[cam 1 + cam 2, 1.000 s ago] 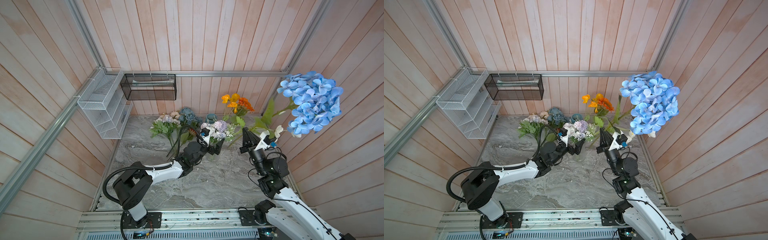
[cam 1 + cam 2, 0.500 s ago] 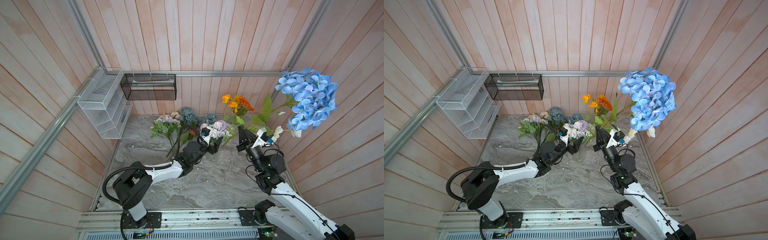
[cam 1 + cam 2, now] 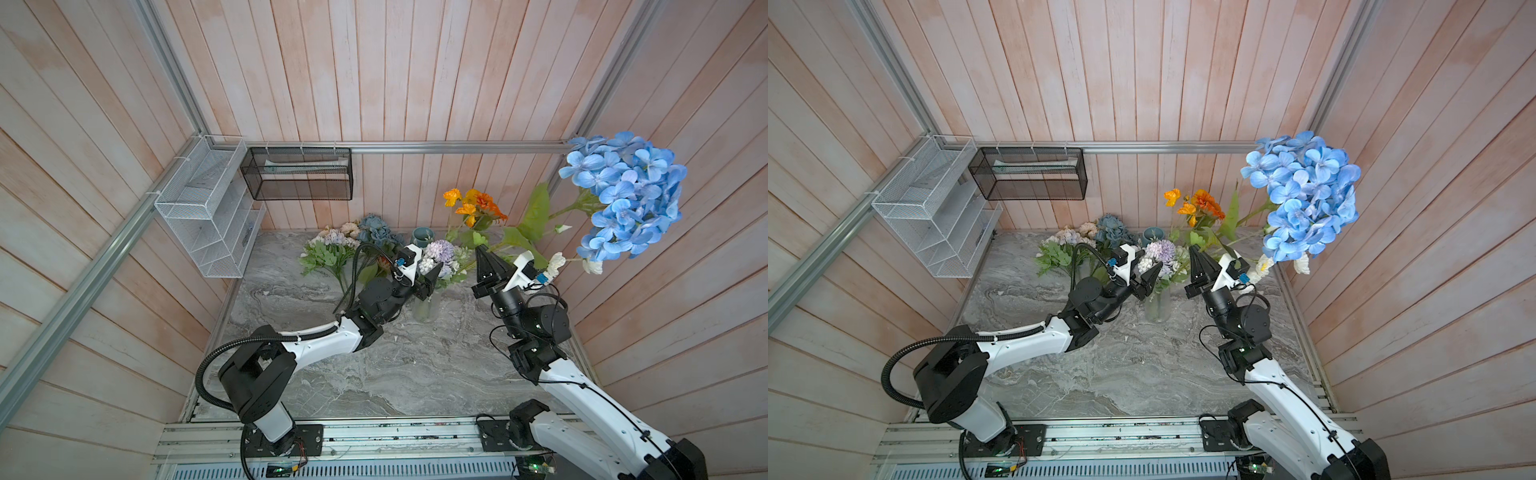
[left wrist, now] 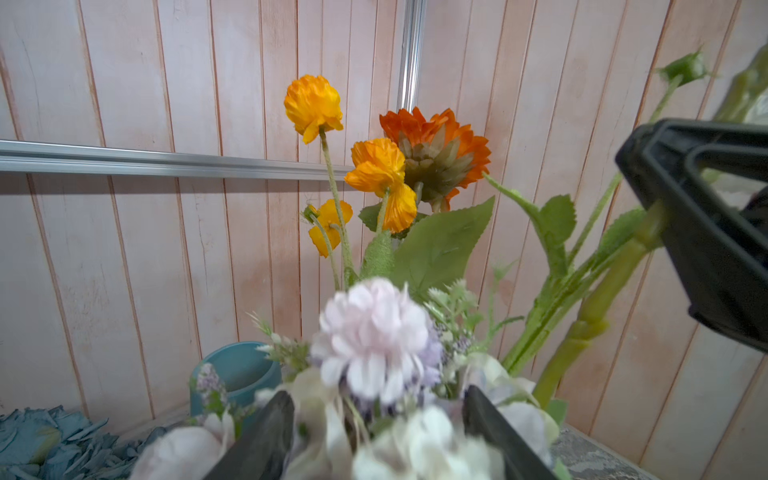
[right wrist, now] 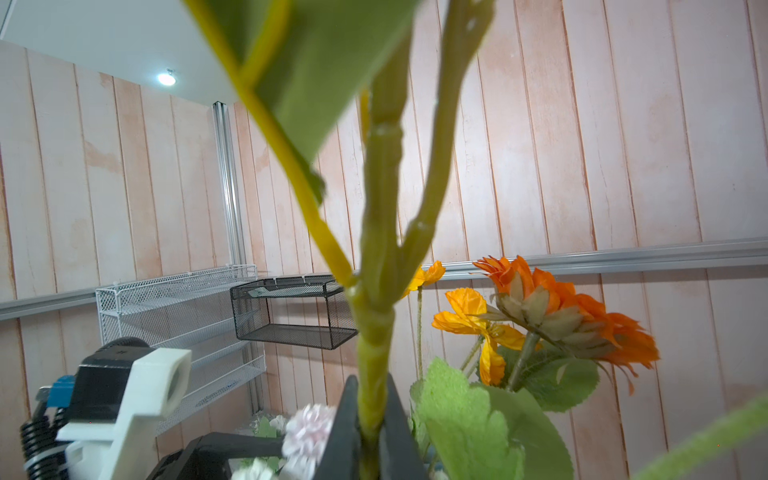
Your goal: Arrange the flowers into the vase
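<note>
I should open my left gripper, move it back and close it below the blooms [image 3: 1159, 291] before the hydrangea goes in, because it is holding the lilac and white bunch of flowers among its blooms [image 3: 1161, 253].
A clear glass vase [image 3: 426, 307] [image 3: 1157, 308] stands mid-table with a lilac and white bunch [image 3: 439, 252] [image 4: 374, 332] in it. My left gripper [image 3: 435, 272] [image 3: 1156, 272] [image 4: 376, 409] is open at that bunch just above the rim, blooms filling the gap between its fingers. Orange and yellow flowers [image 3: 473, 205] [image 4: 432, 153] rise behind. My right gripper [image 3: 483, 251] [image 3: 1194, 251] [image 5: 370, 399] is shut on the thick green stem [image 5: 376, 291] of the bright blue hydrangea [image 3: 623, 199] [image 3: 1308, 199]. It holds the stem tilted, the bloom high at the right.
Loose dusty blue roses [image 3: 376, 228] and a peach and lilac bunch [image 3: 336, 243] lie at the back of the marble table [image 3: 374, 374]. A teal cup [image 3: 422, 237] stands behind the vase. A white wire shelf [image 3: 208, 208] and a black mesh basket [image 3: 297, 174] hang on the walls.
My left gripper's jaws have stayed open at the lilac bunch, and it has moved a little to the left. My right gripper has carried the hydrangea stem a little to the left, toward the vase.
</note>
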